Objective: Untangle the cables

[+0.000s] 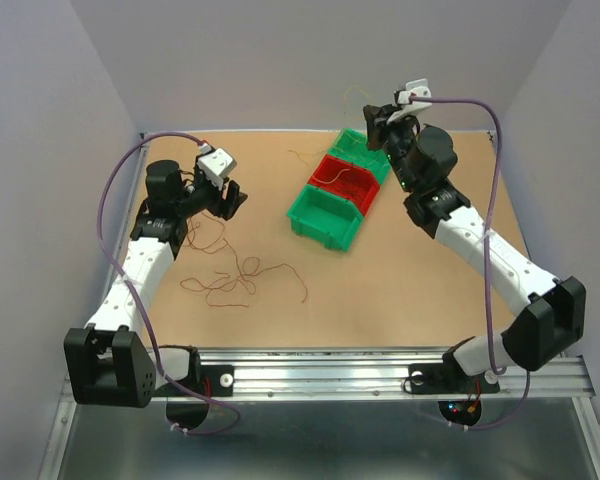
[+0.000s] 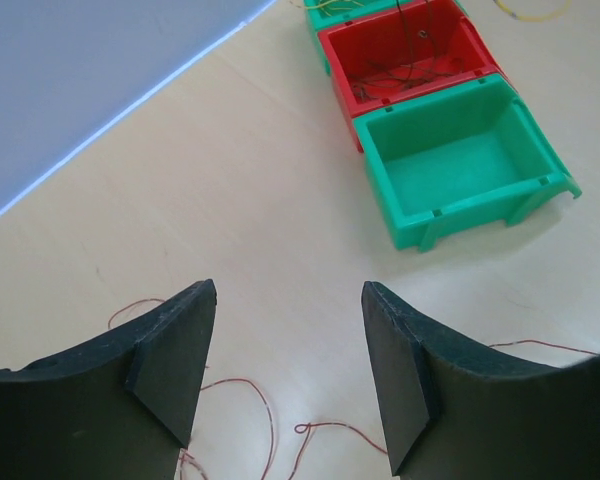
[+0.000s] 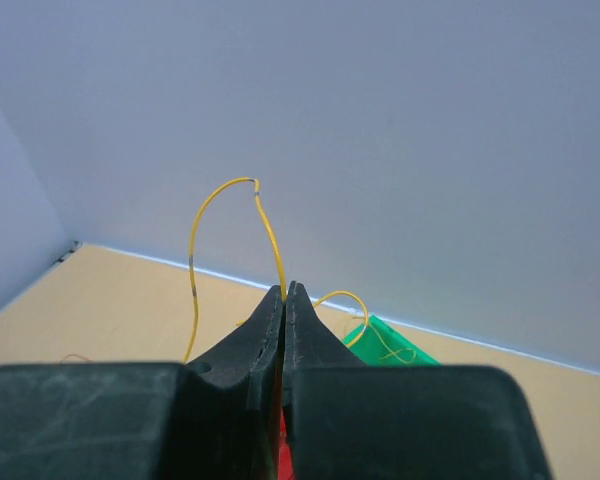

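The yellow cable is clear of the reddish-brown cables, so my right gripper should keep lowering it into the far green bin (image 1: 358, 150) and let go of it there.
Thin reddish-brown cables (image 1: 232, 278) lie tangled on the table at the left, and their strands (image 2: 255, 410) show below my left gripper. My left gripper (image 1: 230, 198) (image 2: 290, 375) is open and empty above them. My right gripper (image 1: 378, 118) (image 3: 284, 292) is shut on a yellow cable (image 3: 212, 222), held high over the far green bin (image 1: 362, 148). The yellow cable loops up from the fingertips and trails down into that bin (image 3: 385, 340). More thin cables lie in the red bin (image 1: 342, 180) (image 2: 410, 55).
Three bins stand in a diagonal row at the back centre: the far green one, the red one, and a near green bin (image 1: 325, 215) (image 2: 460, 170). A loose thin strand (image 1: 305, 155) lies left of the bins. Grey walls close off the back and sides.
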Robot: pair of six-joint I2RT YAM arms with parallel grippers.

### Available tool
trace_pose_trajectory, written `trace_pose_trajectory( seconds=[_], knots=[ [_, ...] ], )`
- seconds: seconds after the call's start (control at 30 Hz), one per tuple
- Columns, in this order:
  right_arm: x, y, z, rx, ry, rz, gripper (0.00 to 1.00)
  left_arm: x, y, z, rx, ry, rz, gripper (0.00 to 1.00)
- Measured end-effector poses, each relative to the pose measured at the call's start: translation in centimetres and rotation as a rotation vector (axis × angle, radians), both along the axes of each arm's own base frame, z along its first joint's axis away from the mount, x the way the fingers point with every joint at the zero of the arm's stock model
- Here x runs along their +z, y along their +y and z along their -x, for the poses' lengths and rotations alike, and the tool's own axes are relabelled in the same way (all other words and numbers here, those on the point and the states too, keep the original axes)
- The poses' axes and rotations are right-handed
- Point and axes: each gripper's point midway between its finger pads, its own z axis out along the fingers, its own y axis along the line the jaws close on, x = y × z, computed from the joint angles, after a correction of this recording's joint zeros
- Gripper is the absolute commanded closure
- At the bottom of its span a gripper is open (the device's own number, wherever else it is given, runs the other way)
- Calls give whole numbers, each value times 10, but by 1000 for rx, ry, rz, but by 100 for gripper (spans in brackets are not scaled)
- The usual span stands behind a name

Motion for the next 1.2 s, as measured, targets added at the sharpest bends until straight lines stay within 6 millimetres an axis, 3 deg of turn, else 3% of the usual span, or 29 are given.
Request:
trace_pose_trajectory(
  seconds=[0.3,0.5,0.67,0.93,1.2],
  knots=[
    [-52,-70,-99,-118,148,-93,99,-23,-7,-6,-29,25,24,29],
    [-88,-110,-134,-173,220,-159,99,-26,-7,-11,-23,18,30,29],
    [-137,-134,-160,-215,298,-187,99,-29,-7,-15,-21,16,31,29],
    [-192,-127,-177,-185,382,-189,99,-36,-6,-18,-13,31,27,29],
    [-272,-112,-207,-170,525,-144,99,-36,-5,-19,-10,30,25,29]
  ],
)
